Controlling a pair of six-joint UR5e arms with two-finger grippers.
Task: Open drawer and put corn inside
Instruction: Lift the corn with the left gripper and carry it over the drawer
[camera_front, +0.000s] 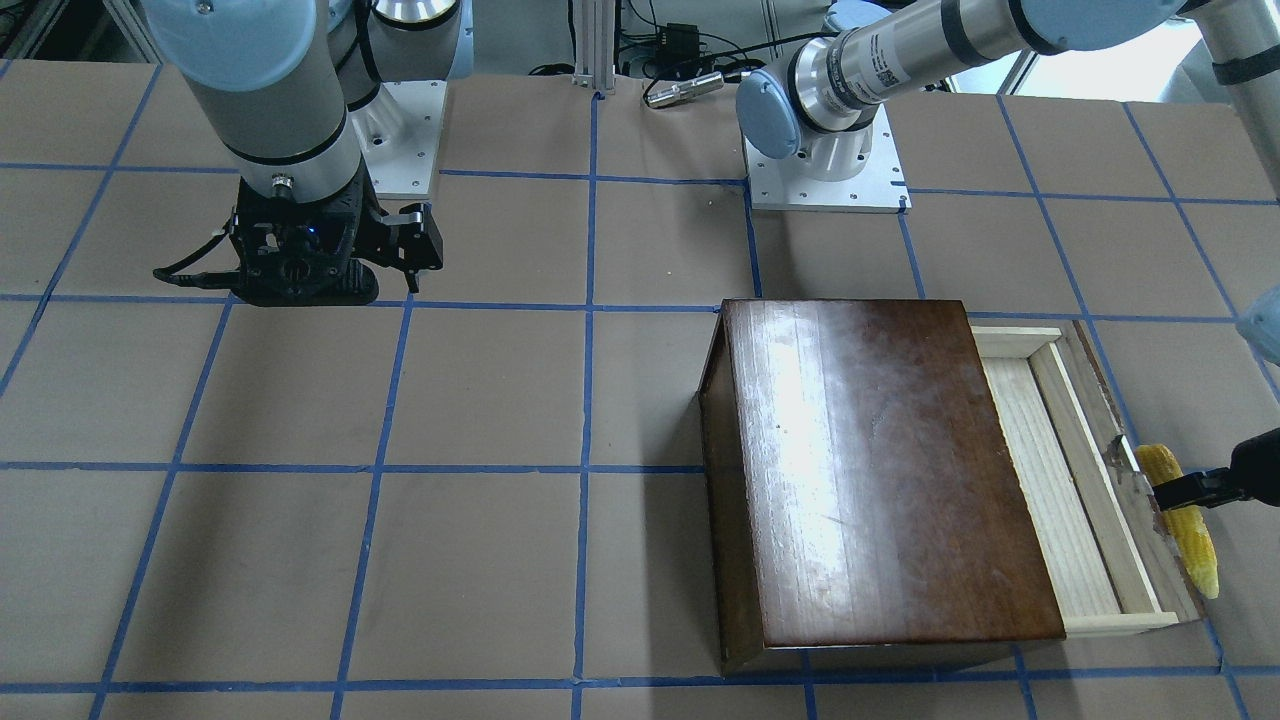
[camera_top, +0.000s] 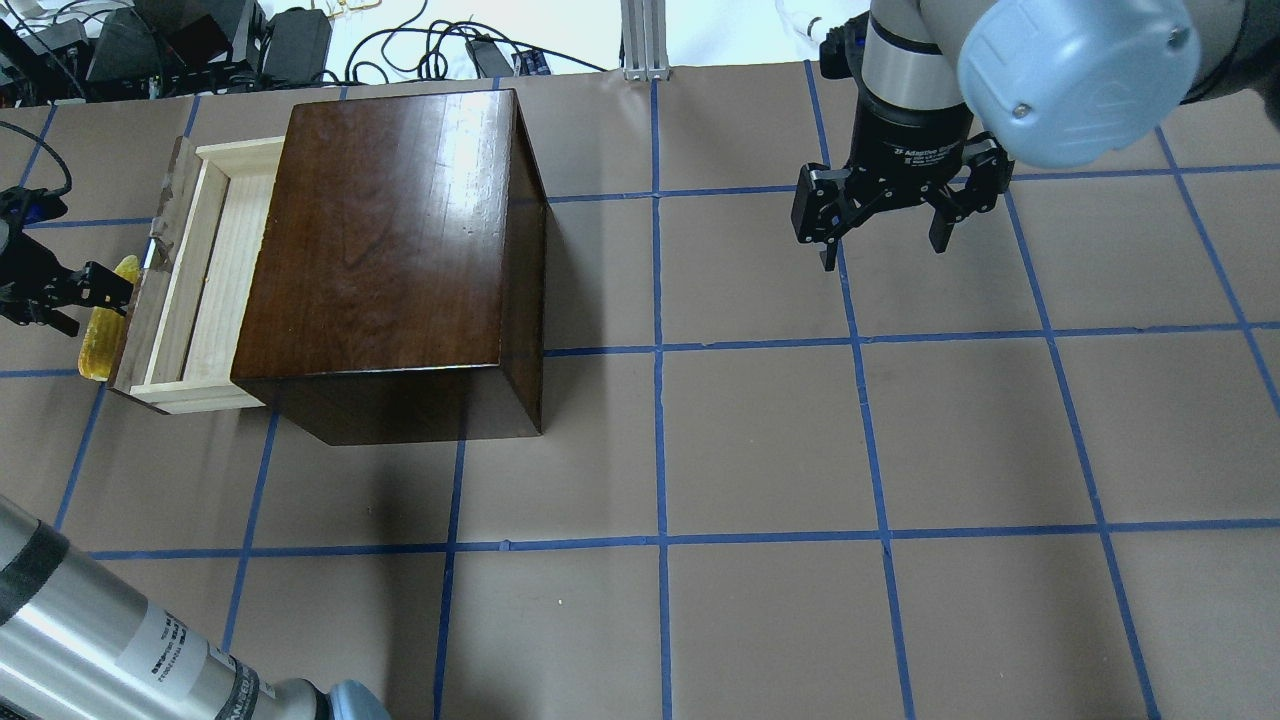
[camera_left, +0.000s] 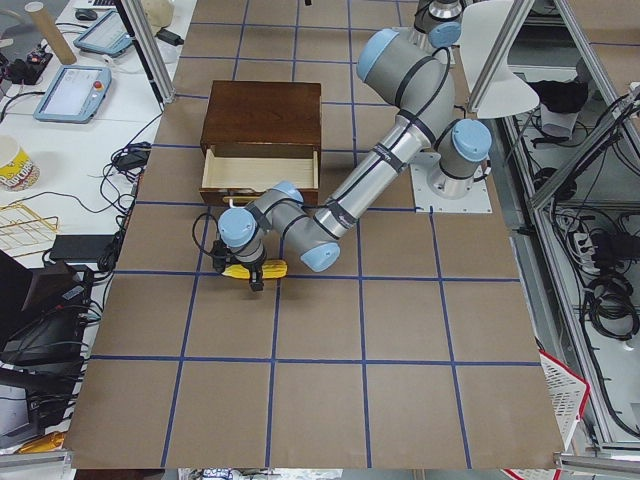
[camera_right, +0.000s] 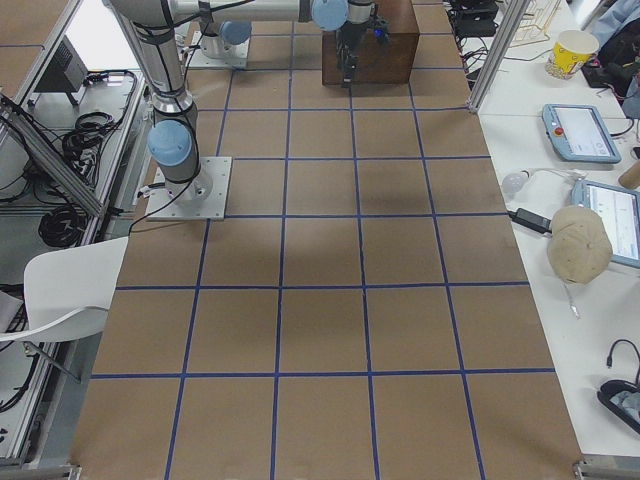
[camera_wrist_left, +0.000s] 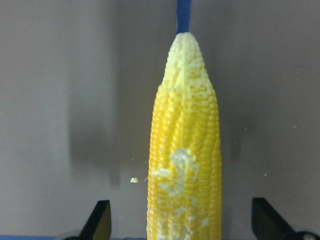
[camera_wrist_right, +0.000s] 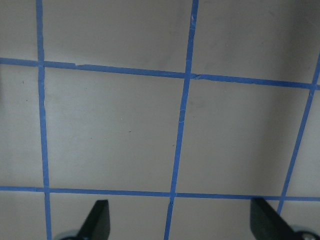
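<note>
The yellow corn (camera_front: 1192, 546) will lie flat and lengthwise inside when the robot lowers it, because the drawer's open gap (camera_front: 1056, 486) is long and wider than the corn.
The dark wooden box (camera_top: 390, 230) stands on the table with its drawer (camera_top: 205, 280) pulled partly out toward my left side; the pale tray (camera_front: 1050, 480) holds nothing. The yellow corn (camera_front: 1190, 540) lies on the table just outside the drawer's dark front panel, also seen in the overhead view (camera_top: 100, 345). My left gripper (camera_top: 85, 300) is down over the corn. In the left wrist view its jaws (camera_wrist_left: 182, 222) are wide apart on either side of the corn (camera_wrist_left: 185, 150), not touching it. My right gripper (camera_top: 885, 255) is open and empty above bare table, far from the box.
The brown table surface (camera_front: 480, 400) carries a blue tape grid. The arm bases (camera_front: 825, 170) sit at the robot side. Cables and electronics (camera_top: 200, 40) lie beyond the table edge behind the box.
</note>
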